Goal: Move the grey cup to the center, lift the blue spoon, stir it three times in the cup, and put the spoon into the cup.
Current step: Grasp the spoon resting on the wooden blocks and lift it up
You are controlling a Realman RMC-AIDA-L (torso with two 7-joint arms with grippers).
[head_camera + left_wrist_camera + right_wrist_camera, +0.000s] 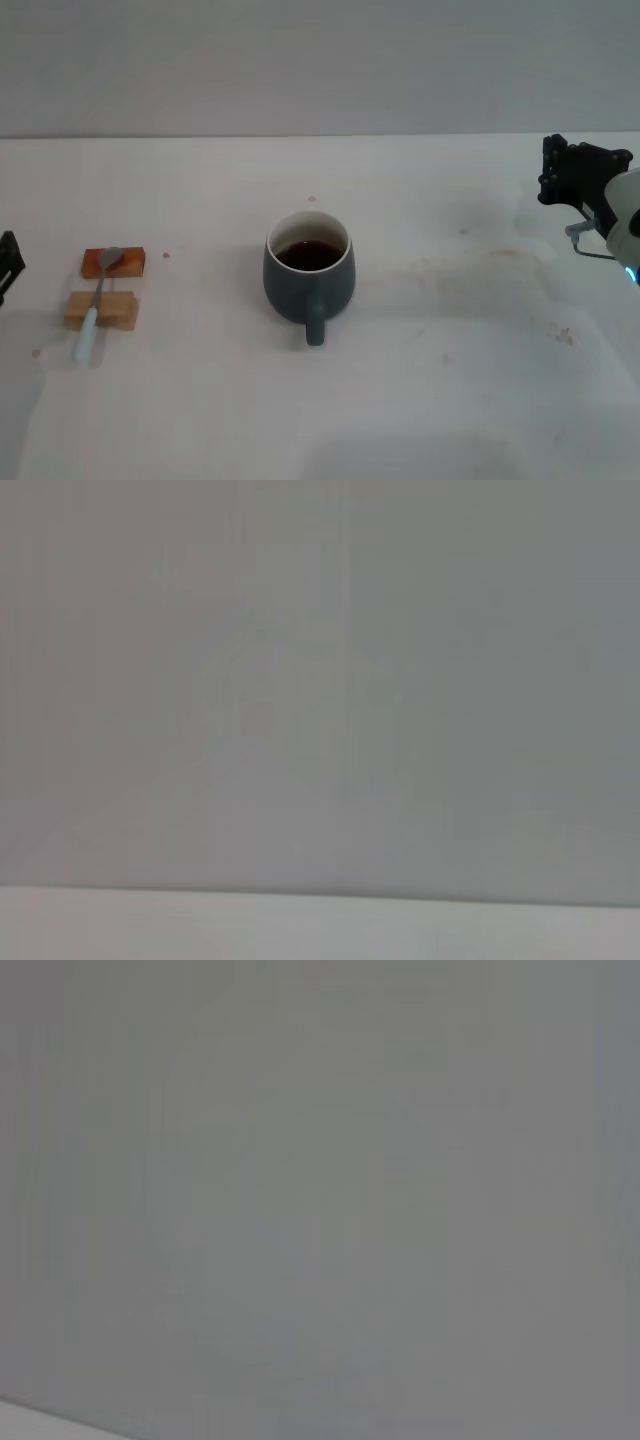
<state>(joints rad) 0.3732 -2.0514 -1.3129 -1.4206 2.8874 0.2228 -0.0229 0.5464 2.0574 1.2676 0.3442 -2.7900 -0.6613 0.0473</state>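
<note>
I can see that the blue spoon's pale handle juts free [89, 332] past the tan wooden block, so I should carry on moving my left gripper there until its fingers are on both sides of the handle [83, 350].
The grey cup [308, 270] stands upright near the middle of the white table [460, 400], handle toward me, with dark liquid inside. The blue spoon [98, 304] lies at the left across two small wooden blocks, metal bowl on the far block, pale handle pointing toward me. My right gripper [556, 172] hangs at the far right edge, well away from the cup. My left gripper [8, 262] only peeks in at the left edge, left of the spoon. Both wrist views show only a blank grey wall and a bit of white table at the bottom.
A reddish wooden block [113, 263] and a tan wooden block [100, 310] support the spoon. The tabletop has faint brown stains [480, 262] right of the cup. The table's far edge meets a plain grey wall.
</note>
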